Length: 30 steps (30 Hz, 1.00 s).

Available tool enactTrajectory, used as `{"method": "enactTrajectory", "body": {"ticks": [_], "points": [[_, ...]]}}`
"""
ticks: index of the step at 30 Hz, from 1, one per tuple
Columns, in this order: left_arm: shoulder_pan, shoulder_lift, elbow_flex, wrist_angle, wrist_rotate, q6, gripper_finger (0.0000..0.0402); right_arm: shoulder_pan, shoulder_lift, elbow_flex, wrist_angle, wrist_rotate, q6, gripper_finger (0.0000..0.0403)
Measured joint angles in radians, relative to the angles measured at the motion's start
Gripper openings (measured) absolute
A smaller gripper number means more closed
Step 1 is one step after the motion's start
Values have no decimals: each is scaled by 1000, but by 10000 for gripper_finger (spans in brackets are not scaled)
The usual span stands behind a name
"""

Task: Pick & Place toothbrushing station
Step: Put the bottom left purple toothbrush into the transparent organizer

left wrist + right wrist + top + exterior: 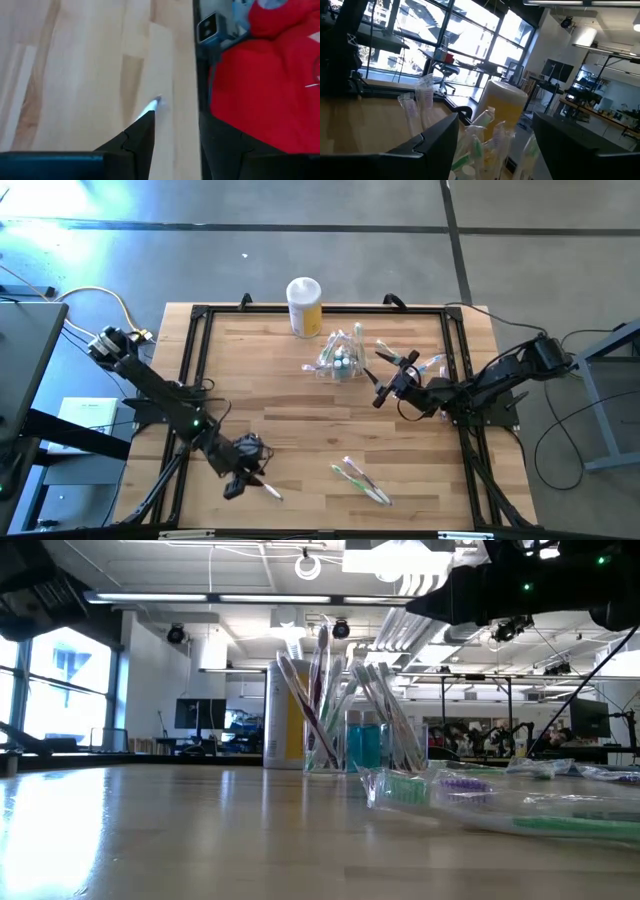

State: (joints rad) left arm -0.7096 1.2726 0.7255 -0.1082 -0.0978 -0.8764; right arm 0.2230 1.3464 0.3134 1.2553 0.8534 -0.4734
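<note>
The white toothbrush [273, 493] lies by itself, away from the wrapped pair, so my left gripper keeps lowering its open fingers around the toothbrush [149, 108] and closes there.
The toothbrushing station [340, 360] is a clear plastic holder full of toothbrushes, standing on its base at the table's far middle; it also shows in the low view [345, 745]. My right gripper [385, 390] is open just to its right, well above the table. In the right wrist view the fingers [495, 145] stand on either side of the wrapped brushes [480, 140] without touching them. My left gripper [243, 478] is near the table's front left, part open at a white toothbrush [268, 491]. My left gripper points at the white toothbrush with its two fingers part open. A pale end of the brush [153, 104] pokes out past the fingertips, lying on the wood. The fingers slant down toward the table's near edge. The rest of the brush is hidden by the fingers.
A yellow canister with a white lid [304, 305] stands behind the station. Wrapped toothbrushes lie at the front middle [362, 481] and at the far right [425, 364]. A black frame [190, 380] runs round the table. Something red [265, 75] shows beyond the near edge.
</note>
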Motion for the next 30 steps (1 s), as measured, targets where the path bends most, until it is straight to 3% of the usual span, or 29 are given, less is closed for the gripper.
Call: {"method": "enactTrajectory", "body": {"ticks": [10,18,30], "points": [[-11,90,-1,2,-38,80,149,-34,0,0,8,-104,3,248],[-11,155,-1,-67,-45,357,149,-35,0,0,3,-103,9,248],[-11,186,-1,-129,6,401,149,-35,0,0,-32,-102,43,248]]}}
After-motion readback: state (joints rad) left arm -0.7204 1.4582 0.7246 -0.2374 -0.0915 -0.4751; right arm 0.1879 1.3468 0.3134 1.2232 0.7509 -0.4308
